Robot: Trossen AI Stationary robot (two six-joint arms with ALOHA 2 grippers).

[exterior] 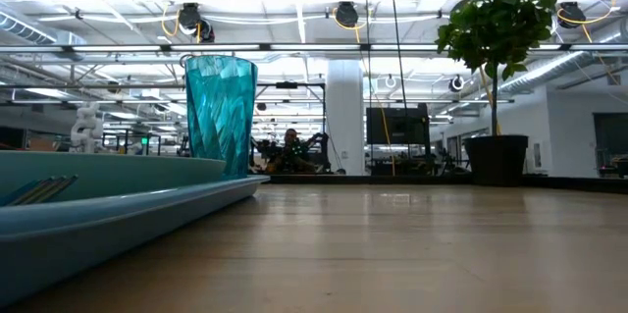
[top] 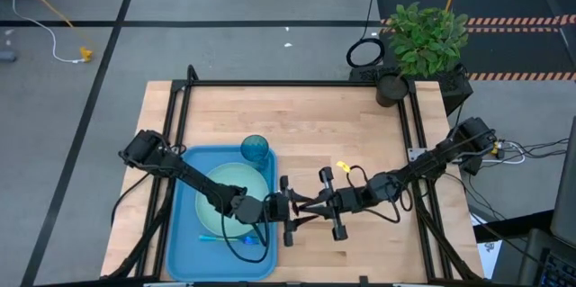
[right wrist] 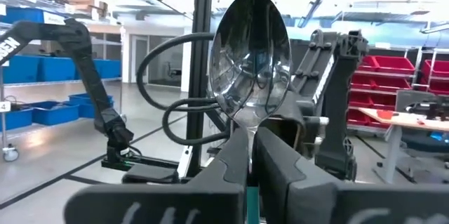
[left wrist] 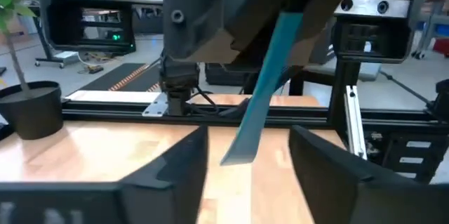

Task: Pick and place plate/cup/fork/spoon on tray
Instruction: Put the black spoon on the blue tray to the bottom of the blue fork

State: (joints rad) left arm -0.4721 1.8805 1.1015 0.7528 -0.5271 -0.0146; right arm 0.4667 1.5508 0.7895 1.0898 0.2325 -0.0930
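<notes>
My left gripper should hold the spoon's handle (left wrist: 262,94) while my right gripper opens, moves back and grabs the spoon edge-on, because the spoon's bowl (right wrist: 250,55) faces my right gripper flat-on.
My right gripper (top: 312,204) (right wrist: 249,150) is shut on the spoon just right of the tray (top: 184,233). The spoon's dark shiny bowl (right wrist: 252,48) stands above the fingers and its teal handle (left wrist: 261,97) slants down below them. My left gripper (top: 288,208) (left wrist: 249,175) is open and faces the right one. Its fingers stand on either side of the handle's free end (left wrist: 235,155) without touching it. The plate (top: 236,183) lies flat on the tray. The cup (top: 255,149) (exterior: 221,112) stands upright at the tray's far right corner. The fork (top: 209,237) lies on the tray's near part. My right gripper pinches the spoon's neck (right wrist: 247,122), just under the bowl, between its two fingers. The fingers come level from the table's right side and lie across the spoon. The spoon is lifted clear of the table, bowl up, with its handle hanging slanted below.
A potted plant (top: 423,40) stands at the table's far right corner. A black frame (top: 297,83) runs along the table's edges. Bare wood lies between the tray and the right rail, beyond the two grippers.
</notes>
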